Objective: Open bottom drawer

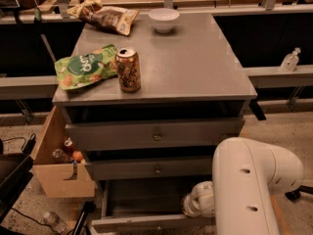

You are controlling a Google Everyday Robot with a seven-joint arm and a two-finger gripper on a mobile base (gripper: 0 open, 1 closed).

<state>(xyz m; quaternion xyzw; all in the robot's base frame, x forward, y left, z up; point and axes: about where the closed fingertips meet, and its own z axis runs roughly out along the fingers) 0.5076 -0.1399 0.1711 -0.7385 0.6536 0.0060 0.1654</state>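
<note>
Next, my gripper reaches back inside the drawer (174,194) and pulls it further toward me, because the bottom drawer's slim front (146,222) is only partway out of the cabinet.
The grey cabinet (195,67) has three drawers. The bottom drawer (146,223) is pulled out toward me, with its slim front low in the view and its dark inside (146,197) showing. The middle drawer (157,169) and the top drawer (157,135) each show a small centre knob and stand slightly out. My white arm (254,190) comes in from the lower right. My gripper (191,208) is at the end of the wrist, down at the right part of the open bottom drawer, mostly hidden behind the arm.
On the cabinet top are a soda can (128,70), a green snack bag (83,71), a brown snack bag (105,16) and a white bowl (164,19). A cardboard box (58,173) with bottles stands at the left. A plastic bottle (53,221) lies on the floor.
</note>
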